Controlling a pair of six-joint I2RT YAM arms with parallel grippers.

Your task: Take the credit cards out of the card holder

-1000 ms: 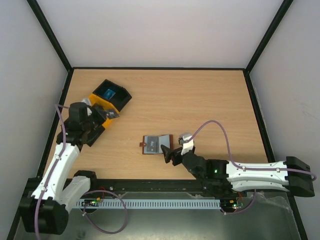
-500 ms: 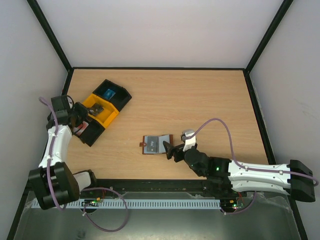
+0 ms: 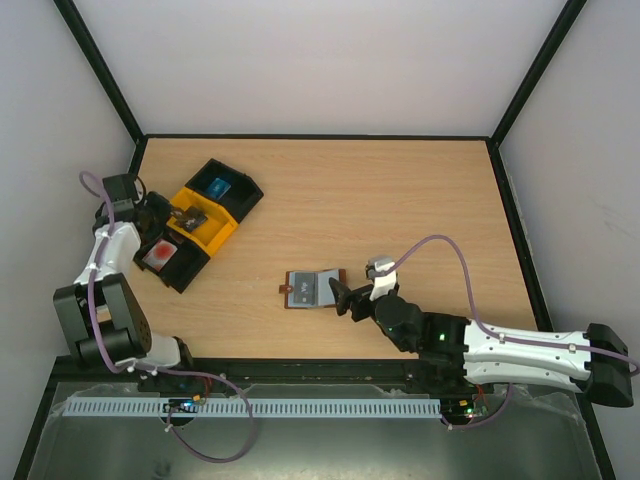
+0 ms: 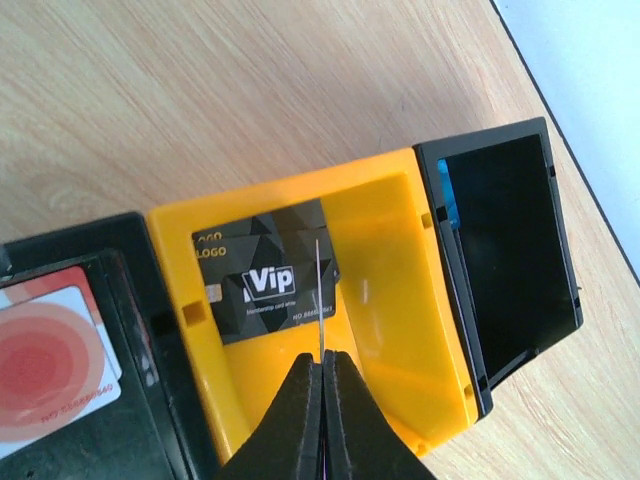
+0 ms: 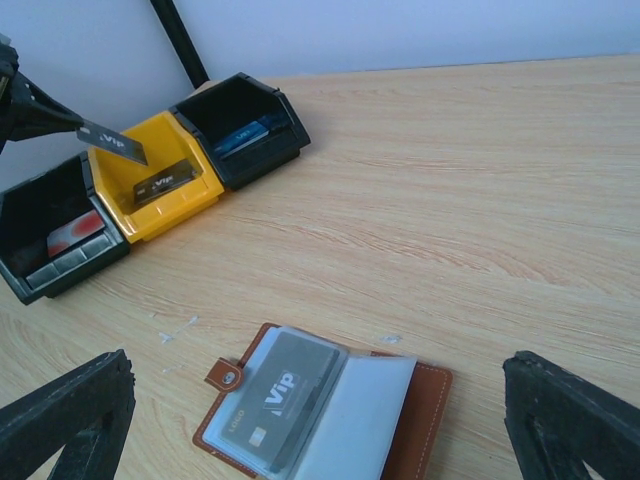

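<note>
The robot's left gripper should keep going down until the dark grey card (image 5: pixel 112 141), which hangs over the yellow bin (image 5: pixel 157 176) where a matching card lies, is inside, and then let go.
The brown card holder (image 3: pixel 312 289) lies open on the table, a dark grey credit card (image 5: pixel 280 395) showing in its clear pocket. My right gripper (image 3: pixel 345 298) is open just right of it, and the card holder lies ahead of and below the spread fingers (image 5: pixel 70 410). My left gripper (image 4: pixel 323 362) is shut on another dark grey card (image 5: pixel 112 142), seen edge-on (image 4: pixel 318 290), held over the yellow bin (image 4: pixel 400 300). In that bin lies a grey card (image 4: pixel 265 280). A red card (image 4: pixel 50 350) rests in the neighbouring black bin.
Three joined bins stand at the far left: a black one (image 3: pixel 172 272) with the red card, the yellow one (image 3: pixel 215 232), and a black one (image 3: pixel 240 200) holding a blue card (image 5: pixel 245 135). Black frame posts edge the table.
My left arm has pulled back toward the left wall, uncovering the black bin with the red card. My right gripper has crept slightly away from the card holder.
</note>
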